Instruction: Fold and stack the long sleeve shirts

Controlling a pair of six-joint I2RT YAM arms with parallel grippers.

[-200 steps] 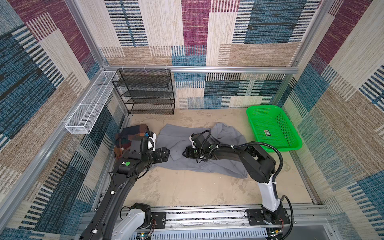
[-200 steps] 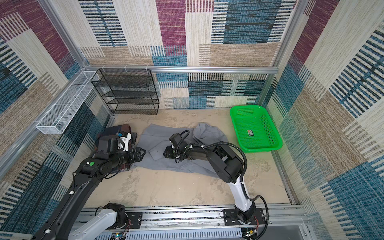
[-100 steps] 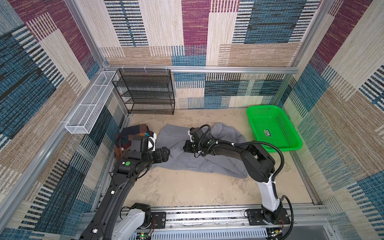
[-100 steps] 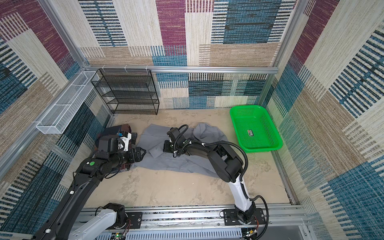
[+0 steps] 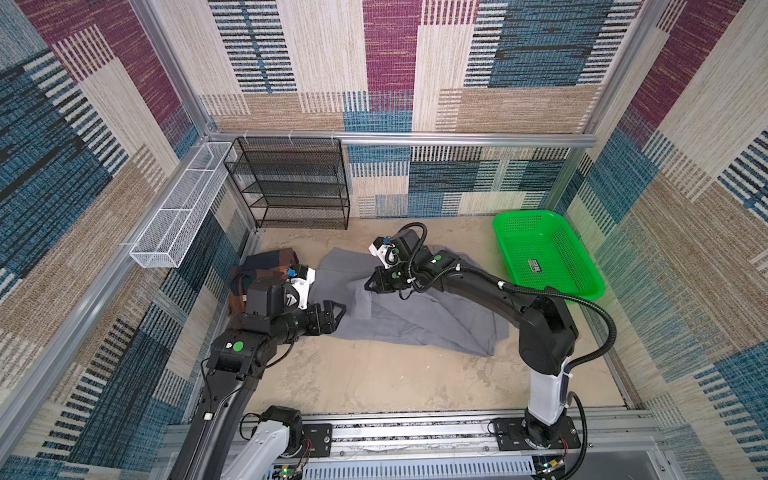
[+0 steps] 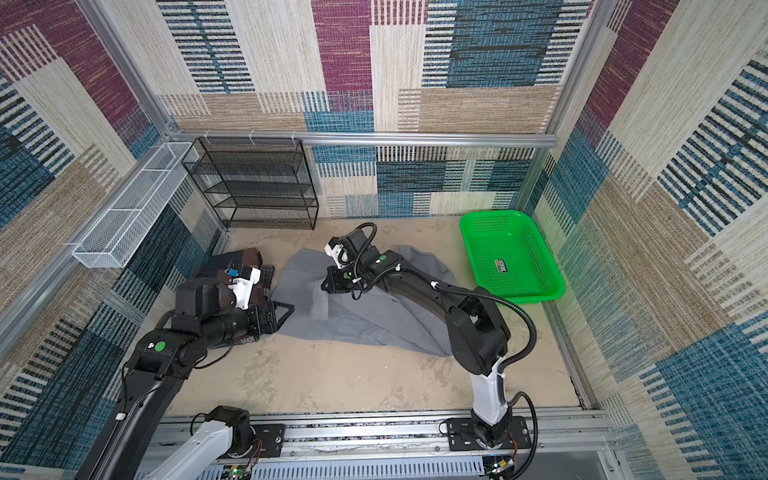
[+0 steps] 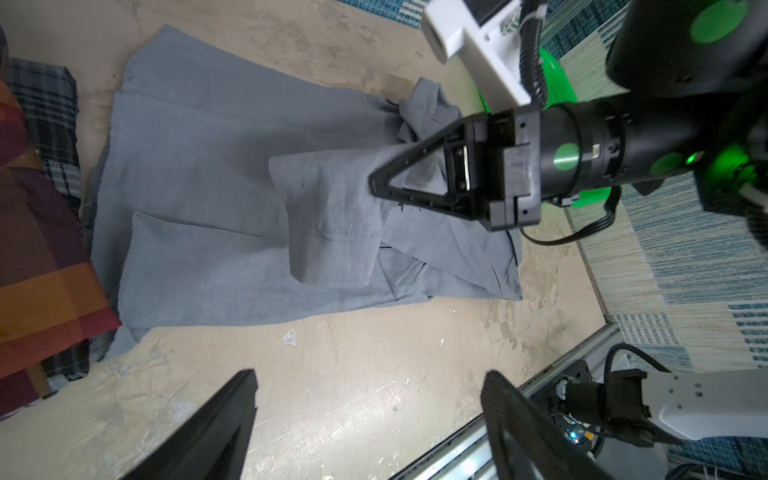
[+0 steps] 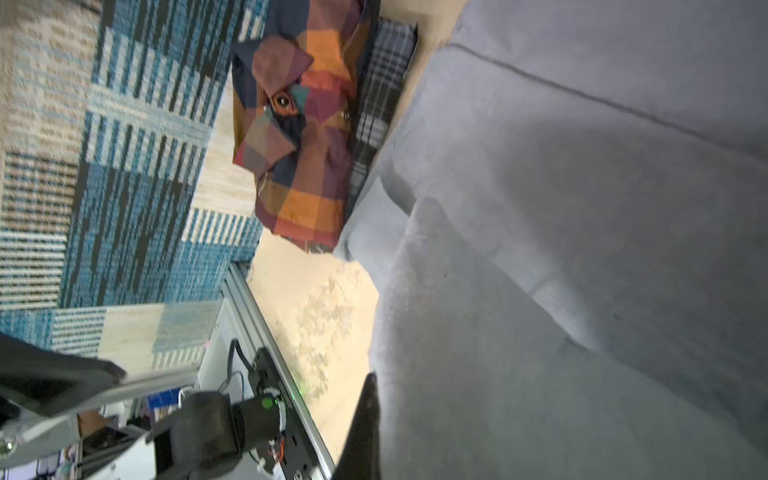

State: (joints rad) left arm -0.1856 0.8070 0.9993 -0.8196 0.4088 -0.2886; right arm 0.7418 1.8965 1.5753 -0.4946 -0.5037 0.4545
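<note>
The robot's left gripper should come back and take the flap's loose end [image 5: 362,313], because the flap from the right gripper [image 5: 362,293] bends down across the gray shirt's middle.
The gray long sleeve shirt [image 5: 419,320] [image 6: 374,320] lies spread on the sandy floor in both top views. My right gripper [image 5: 368,286] [image 6: 324,286] [image 8: 374,384] is shut on a flap of it. In the left wrist view the flap [image 7: 328,216] hangs from the closed tips of the right gripper [image 7: 372,183], lifted over the shirt's middle. The plaid shirt [image 5: 266,266] [image 6: 245,259] [image 8: 299,137] sits bunched against the left wall. My left gripper [image 5: 338,309] [image 6: 286,309] [image 7: 370,378] is open and holds nothing, just off the gray shirt's left edge.
A green mesh basket [image 5: 544,257] [image 6: 511,253] stands at the right. A black wire rack [image 5: 291,183] is at the back and a white wire basket [image 5: 178,208] hangs on the left wall. A dark checked cloth [image 8: 382,83] lies beside the plaid shirt.
My right gripper has risen well up, drawing the gray flap with it. The left gripper has risen too and stays open.
</note>
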